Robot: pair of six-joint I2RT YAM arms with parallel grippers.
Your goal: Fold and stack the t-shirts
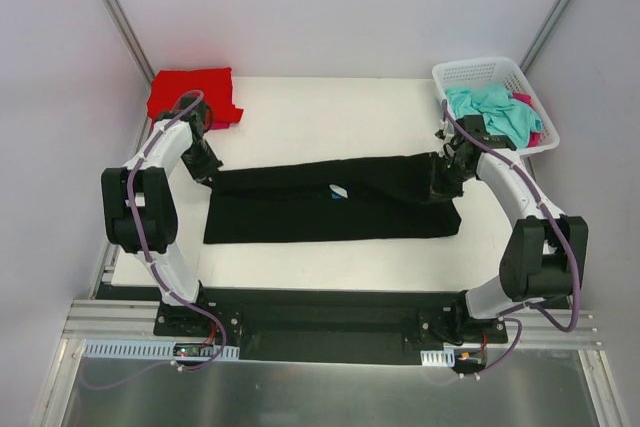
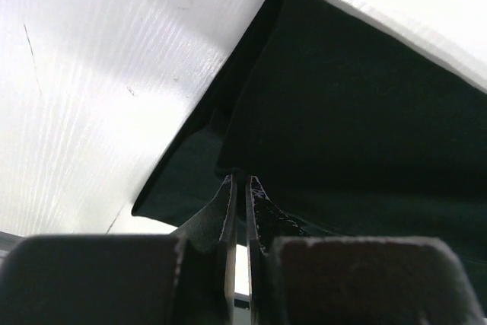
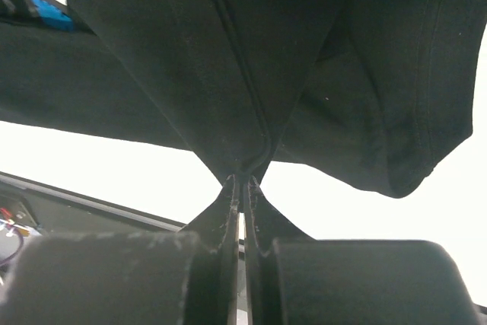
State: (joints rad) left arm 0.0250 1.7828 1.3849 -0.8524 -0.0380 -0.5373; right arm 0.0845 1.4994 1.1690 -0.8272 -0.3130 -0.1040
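The black t-shirt's pinched corner (image 3: pixel 242 154) reaches across the t-shirt's lower layer, so my right gripper should keep going toward the t-shirt's near edge (image 1: pixel 422 235) and let go of the corner there.
A black t-shirt (image 1: pixel 330 205) lies stretched across the middle of the table, partly folded over itself, with a bit of its blue print (image 1: pixel 338 192) showing. My left gripper (image 1: pixel 205 169) is shut on its left end; the wrist view shows the cloth (image 2: pixel 358 112) pinched at the fingertips (image 2: pixel 240 180). My right gripper (image 1: pixel 440 175) is shut on its right end, the black cloth (image 3: pixel 251 51) bunched into the closed tips (image 3: pixel 242 180). A folded red t-shirt (image 1: pixel 192 95) rests at the back left corner. Teal (image 1: pixel 490 107) and pink (image 1: pixel 527 119) t-shirts sit in the basket.
A white mesh basket (image 1: pixel 470 71) stands at the back right corner of the white table (image 1: pixel 320 117). Grey walls and metal posts close in the sides. The arms' base rail (image 1: pixel 330 332) runs along the near edge.
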